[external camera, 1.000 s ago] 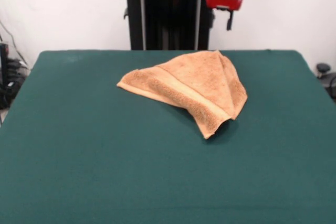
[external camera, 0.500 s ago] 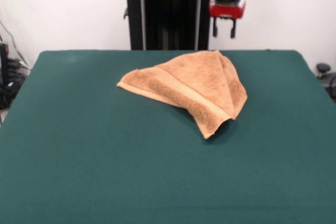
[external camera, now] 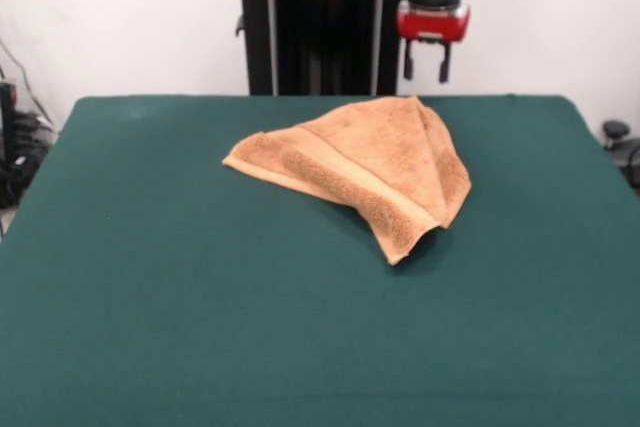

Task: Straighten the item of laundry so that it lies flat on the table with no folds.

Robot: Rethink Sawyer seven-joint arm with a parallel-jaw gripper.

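Note:
The towel's folds are arching loosely over a dark gap [external camera: 427, 239], so the towel will hang down long and drag its banded edge when I lift its peak [external camera: 415, 103].
The item of laundry [external camera: 362, 169] is an orange-tan terry towel lying folded over itself in a rough triangle on the far middle of the dark green table [external camera: 200, 297]. A woven band runs along its near edge, and a raised crease climbs to a peak at its far corner. My gripper [external camera: 426, 75] hangs open in the air just above that far corner, its two short black fingers [external camera: 443, 65] apart with nothing between them. It does not touch the cloth.
Behind the table stands the robot's black pedestal [external camera: 310, 27] against a white wall. Cables and dark equipment [external camera: 15, 147] sit off the left edge, and a small dark object [external camera: 615, 132] off the right edge.
The gripper has come down a little and shifted slightly right over the towel's far corner. Both fingers now show where only one did. The towel has not moved.

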